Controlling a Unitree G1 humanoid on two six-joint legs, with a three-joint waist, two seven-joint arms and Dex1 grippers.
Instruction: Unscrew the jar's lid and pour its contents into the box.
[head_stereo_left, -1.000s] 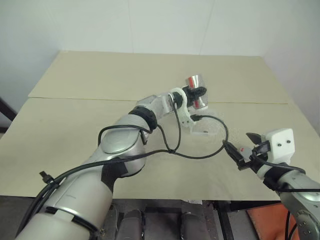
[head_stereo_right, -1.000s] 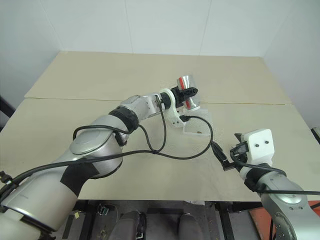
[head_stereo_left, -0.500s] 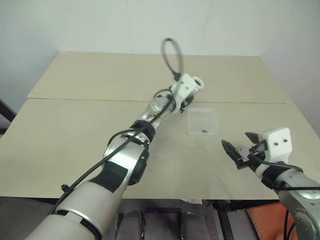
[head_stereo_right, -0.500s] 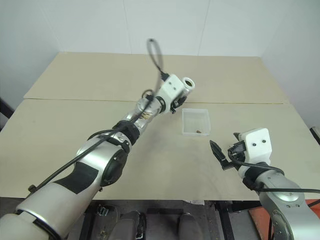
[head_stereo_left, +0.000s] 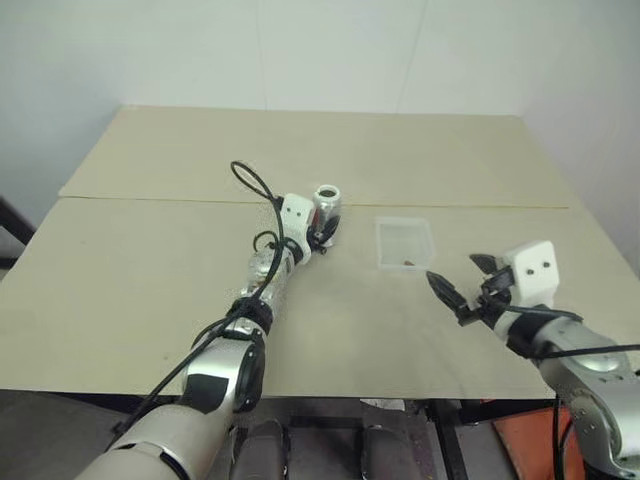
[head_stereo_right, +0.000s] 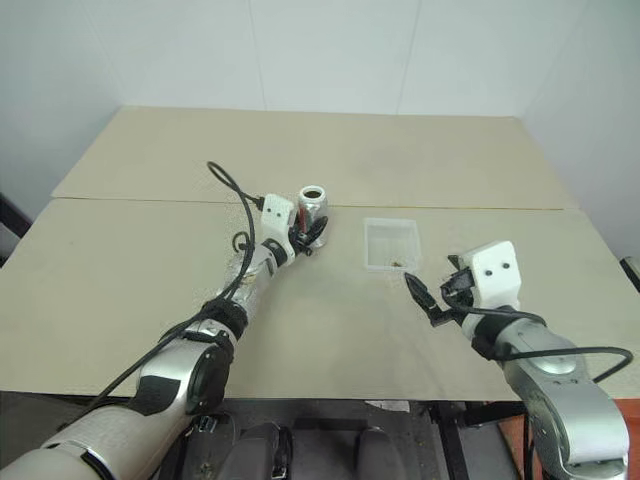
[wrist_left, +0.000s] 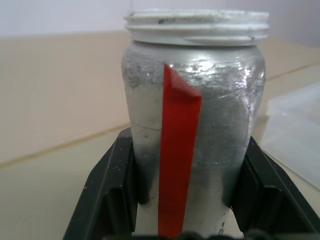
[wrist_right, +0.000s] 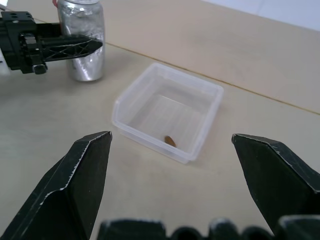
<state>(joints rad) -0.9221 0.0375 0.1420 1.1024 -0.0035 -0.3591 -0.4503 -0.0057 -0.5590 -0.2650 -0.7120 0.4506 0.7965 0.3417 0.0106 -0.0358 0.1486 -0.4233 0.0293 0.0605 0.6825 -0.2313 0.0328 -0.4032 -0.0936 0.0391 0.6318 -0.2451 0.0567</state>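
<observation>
The silvery jar (head_stereo_left: 325, 207) is upright and clear of the box, so my left gripper should keep bringing it down until its bottom meets the table (wrist_right: 86, 87), then let go.
The silvery jar (head_stereo_left: 326, 198) with its red stripe (wrist_left: 177, 150) is held upright just above the table, left of the box, its threaded mouth bare. My left gripper (head_stereo_left: 322, 226) is shut on the jar's lower half, one black finger (wrist_left: 112, 192) on each side. The clear plastic box (head_stereo_left: 405, 243) sits to the jar's right and holds one small brown bit of the contents (wrist_right: 170, 141). My right gripper (head_stereo_left: 455, 268) hovers open just in front of the box with nothing between its fingers (wrist_right: 80, 180). The lid is out of view.
The beige table (head_stereo_left: 150, 270) has a seam running across it behind the jar and box. A black cable (head_stereo_left: 250, 185) loops up from my left wrist. The table's front edge lies close below my right arm.
My left arm has swung the jar away from its tipped pose over the box and set it upright to the box's left. My right gripper has edged toward the box, still open.
</observation>
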